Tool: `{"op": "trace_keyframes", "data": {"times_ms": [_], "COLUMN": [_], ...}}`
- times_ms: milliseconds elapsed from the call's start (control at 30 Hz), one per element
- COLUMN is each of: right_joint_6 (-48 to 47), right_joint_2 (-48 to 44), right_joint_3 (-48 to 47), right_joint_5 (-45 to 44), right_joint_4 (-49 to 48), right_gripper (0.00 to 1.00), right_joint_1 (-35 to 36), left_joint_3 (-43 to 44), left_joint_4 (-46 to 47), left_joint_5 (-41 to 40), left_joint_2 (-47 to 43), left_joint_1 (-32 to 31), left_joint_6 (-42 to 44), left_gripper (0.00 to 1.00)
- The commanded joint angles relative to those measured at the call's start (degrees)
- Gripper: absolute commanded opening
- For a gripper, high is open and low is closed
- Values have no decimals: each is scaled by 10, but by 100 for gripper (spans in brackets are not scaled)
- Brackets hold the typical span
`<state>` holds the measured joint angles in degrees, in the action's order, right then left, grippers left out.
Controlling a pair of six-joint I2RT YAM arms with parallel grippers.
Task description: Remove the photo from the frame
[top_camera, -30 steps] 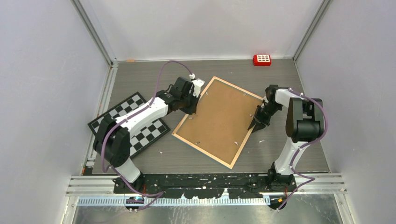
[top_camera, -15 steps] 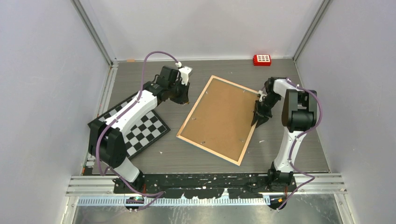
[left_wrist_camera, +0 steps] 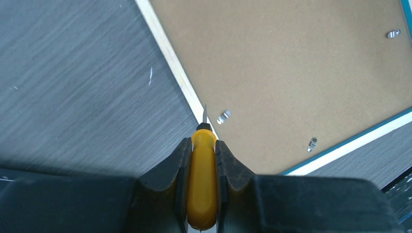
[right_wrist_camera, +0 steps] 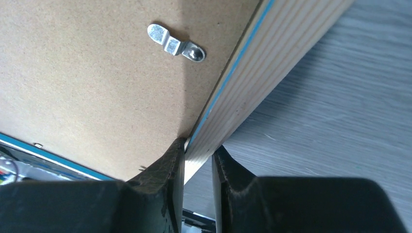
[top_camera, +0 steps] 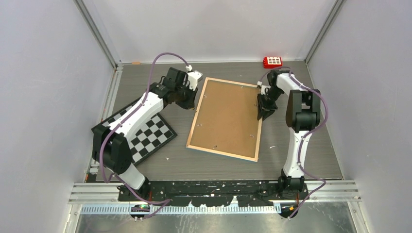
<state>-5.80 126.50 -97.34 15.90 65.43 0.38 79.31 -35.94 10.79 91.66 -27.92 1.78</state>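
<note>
The frame's edge [right_wrist_camera: 221, 116] runs at a slant across my right gripper's fingers. I need to turn the frame and grip that edge [top_camera: 260, 123] squarely before the screwdriver works on the clip.
The frame [top_camera: 226, 119] lies face down mid-table, its brown fibreboard back up, with a light wood edge and small metal clips [right_wrist_camera: 176, 44]. The photo is hidden under the backing. My left gripper [top_camera: 190, 102] is shut on a yellow-handled screwdriver [left_wrist_camera: 203, 172], whose tip points at the frame's left wood edge [left_wrist_camera: 170, 53] near a clip [left_wrist_camera: 223, 116]. My right gripper [top_camera: 264, 110] is shut on the frame's right edge [right_wrist_camera: 252, 82], one finger on the backing side, the other outside the wood.
A black-and-white chequered board [top_camera: 141, 128] lies at the left under the left arm. A small red block [top_camera: 272, 61] sits at the back right by the wall. Grey walls enclose the table on three sides.
The right gripper has dragged the frame's right edge towards the back, turning the frame anticlockwise until nearly square with the table. The left gripper has pulled back and left, off the frame.
</note>
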Motion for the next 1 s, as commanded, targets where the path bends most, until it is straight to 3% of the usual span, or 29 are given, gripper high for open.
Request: {"op": "trace_keyframes", "data": {"times_ms": [0, 433, 800, 967], "right_joint_6": [-96, -156, -259, -214], "right_joint_2": [-4, -30, -49, -45], "right_joint_3": [25, 57, 55, 35], "right_joint_5": [-37, -26, -26, 2], "right_joint_4": [-45, -37, -2, -12], "right_gripper": [1, 0, 1, 1], "right_joint_1": [45, 60, 64, 65], "left_joint_3": [55, 147, 165, 151], "left_joint_4": [-23, -87, -98, -92], "left_joint_5": [29, 33, 30, 45], "left_joint_2": [5, 92, 122, 117], "left_joint_1": [4, 3, 3, 3], "left_joint_6": [87, 209, 258, 252], "left_gripper": [0, 0, 0, 0]}}
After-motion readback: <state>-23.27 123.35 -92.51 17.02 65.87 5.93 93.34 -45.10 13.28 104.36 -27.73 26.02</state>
